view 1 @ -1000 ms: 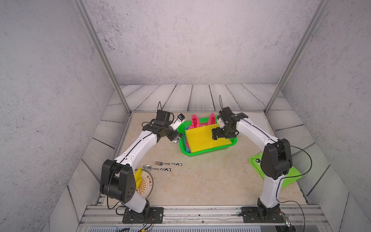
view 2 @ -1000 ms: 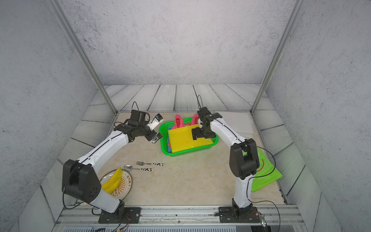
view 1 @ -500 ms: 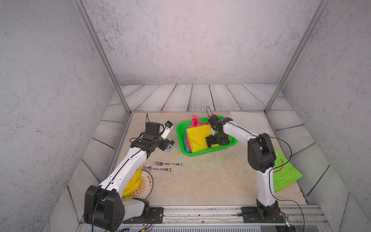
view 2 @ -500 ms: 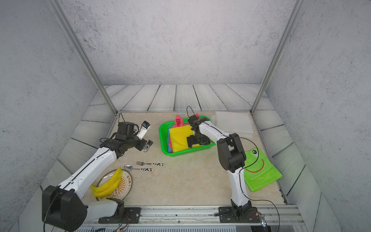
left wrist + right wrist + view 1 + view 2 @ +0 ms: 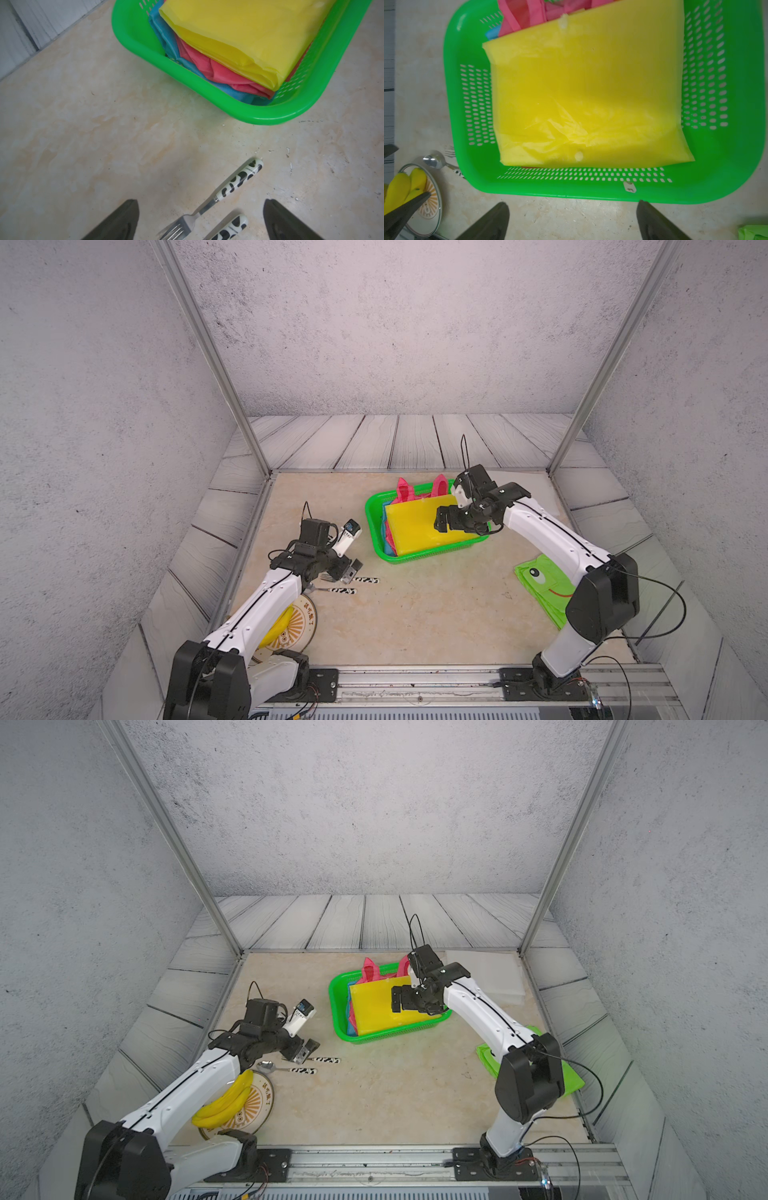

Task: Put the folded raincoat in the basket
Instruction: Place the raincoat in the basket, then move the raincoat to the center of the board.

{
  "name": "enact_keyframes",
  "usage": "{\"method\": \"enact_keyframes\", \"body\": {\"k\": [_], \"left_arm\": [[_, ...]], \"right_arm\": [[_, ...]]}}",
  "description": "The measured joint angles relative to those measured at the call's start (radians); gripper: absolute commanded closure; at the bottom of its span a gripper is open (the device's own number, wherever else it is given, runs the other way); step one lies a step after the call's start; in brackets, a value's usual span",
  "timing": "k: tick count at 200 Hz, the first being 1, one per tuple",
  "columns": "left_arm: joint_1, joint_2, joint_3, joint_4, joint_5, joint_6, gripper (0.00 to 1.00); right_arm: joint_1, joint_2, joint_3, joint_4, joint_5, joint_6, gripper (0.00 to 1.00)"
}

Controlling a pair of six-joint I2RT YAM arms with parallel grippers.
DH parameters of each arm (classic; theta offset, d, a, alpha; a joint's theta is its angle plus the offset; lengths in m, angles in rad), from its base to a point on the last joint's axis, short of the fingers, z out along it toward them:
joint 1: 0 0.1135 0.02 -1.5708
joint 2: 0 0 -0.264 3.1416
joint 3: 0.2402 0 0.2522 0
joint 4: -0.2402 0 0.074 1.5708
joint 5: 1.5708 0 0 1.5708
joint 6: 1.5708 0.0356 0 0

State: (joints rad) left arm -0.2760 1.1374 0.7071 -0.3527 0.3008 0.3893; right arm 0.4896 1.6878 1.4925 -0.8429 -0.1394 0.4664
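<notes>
The lime-green raincoat (image 5: 547,585) is lying far from my left gripper. My right gripper should pull it closer, in front of the basket (image 5: 478,598), before both grippers take it.
The bright green basket (image 5: 415,558) (image 5: 374,1038) (image 5: 270,118) (image 5: 550,189) stands mid-table. A yellow folded raincoat (image 5: 411,526) (image 5: 372,1006) (image 5: 249,37) (image 5: 581,93) lies in it on top of pink (image 5: 403,489) and blue ones. A lime-green frog-faced folded raincoat (image 5: 540,580) (image 5: 486,1056) (image 5: 753,232) lies on the table at the right, partly behind my right arm. My right gripper (image 5: 451,514) (image 5: 401,1000) (image 5: 572,204) hangs open and empty over the basket's right part. My left gripper (image 5: 353,549) (image 5: 306,1029) (image 5: 199,209) is open and empty, left of the basket, above a fork.
A fork (image 5: 365,580) (image 5: 228,191) and a spoon (image 5: 345,591) (image 5: 266,1065) with cow-pattern handles lie left of centre. A plate (image 5: 257,1106) with bananas (image 5: 224,1106) sits front left under my left arm. A white sheet (image 5: 486,973) lies back right. Metal posts stand at the back corners.
My left arm has drawn back from the basket's left rim toward the front left, over the cutlery. The right gripper stays over the yellow raincoat. Both stay open.
</notes>
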Motion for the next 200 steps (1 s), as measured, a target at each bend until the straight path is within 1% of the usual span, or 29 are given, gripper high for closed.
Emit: {"method": "enact_keyframes", "body": {"k": [14,28,42,65,77,89,113,137,176,200], "left_arm": [[0.0,-0.019,-0.048,0.018,0.024,0.019,0.01],[0.0,-0.028,-0.089,0.033,0.027,0.035,0.01],[0.0,-0.03,-0.117,0.055,0.025,0.049,0.0],[0.0,-0.03,-0.139,0.1,0.015,0.063,0.0],[0.0,-0.029,-0.143,0.122,0.0,0.067,0.01],[0.002,-0.029,-0.146,0.145,-0.02,0.068,0.01],[0.018,-0.028,-0.148,0.166,-0.035,0.067,0.0],[0.023,-0.025,-0.151,0.179,-0.043,0.066,0.01],[0.024,-0.018,-0.155,0.18,-0.046,0.063,0.0],[0.024,-0.014,-0.155,0.18,-0.047,0.059,0.0]], "right_arm": [[-0.001,-0.012,-0.066,0.001,0.043,0.018,0.0],[-0.001,-0.059,-0.129,-0.006,0.119,0.037,0.0],[0.002,-0.14,-0.177,-0.029,0.238,0.071,0.0],[-0.003,-0.302,-0.25,-0.056,0.488,0.149,0.0],[-0.021,-0.373,-0.305,-0.068,0.591,0.197,0.06],[-0.068,-0.417,-0.365,-0.085,0.65,0.25,0.08],[-0.173,-0.4,-0.457,-0.107,0.718,0.329,0.11],[-0.217,-0.317,-0.501,-0.103,0.739,0.363,0.11],[-0.256,-0.139,-0.444,-0.094,0.742,0.387,0.1],[-0.283,-0.049,-0.378,-0.077,0.697,0.407,0.1]]}}
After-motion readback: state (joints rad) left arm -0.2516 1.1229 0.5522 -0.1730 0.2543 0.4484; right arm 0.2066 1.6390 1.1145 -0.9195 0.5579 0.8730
